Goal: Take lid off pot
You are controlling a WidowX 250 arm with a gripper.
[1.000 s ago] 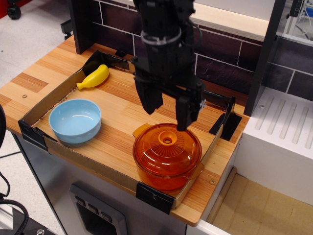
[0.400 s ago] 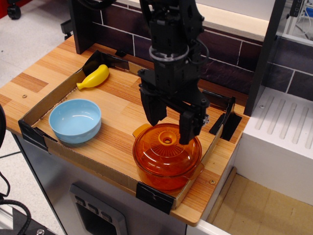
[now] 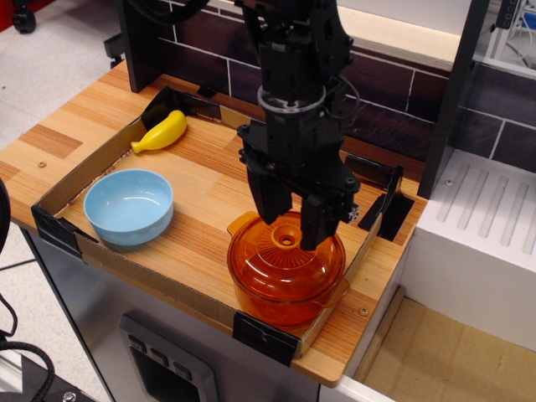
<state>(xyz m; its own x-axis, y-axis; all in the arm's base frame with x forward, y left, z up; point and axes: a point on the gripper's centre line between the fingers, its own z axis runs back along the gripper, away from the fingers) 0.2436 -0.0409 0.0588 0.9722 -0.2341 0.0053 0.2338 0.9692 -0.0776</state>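
Note:
My gripper will lift the lid (image 3: 283, 265) free and leave the pot behind, because the lid's round edge plainly rests on the pot's rim (image 3: 278, 299).
The transparent orange pot (image 3: 285, 297) stands at the front right of the wooden counter, with the domed orange lid (image 3: 276, 261) sitting on it. The lid's ring-shaped knob (image 3: 287, 240) shows at its centre. My black gripper (image 3: 291, 229) hangs straight down over the lid, open, with one finger on each side of the knob and the tips down at about the knob's height. I cannot tell whether the fingers (image 3: 313, 224) touch the lid. It holds nothing.
A light-blue bowl (image 3: 129, 206) sits at the front left and a yellow banana (image 3: 162, 132) at the back left. A low cardboard rim (image 3: 82, 161) with black corner brackets frames the counter. A dark brick wall stands behind, a white unit (image 3: 481, 243) to the right.
My gripper has come down and shifted slightly right, from just above the lid to straddling its knob. The fingers stand closer together than before. Pot and lid have not moved.

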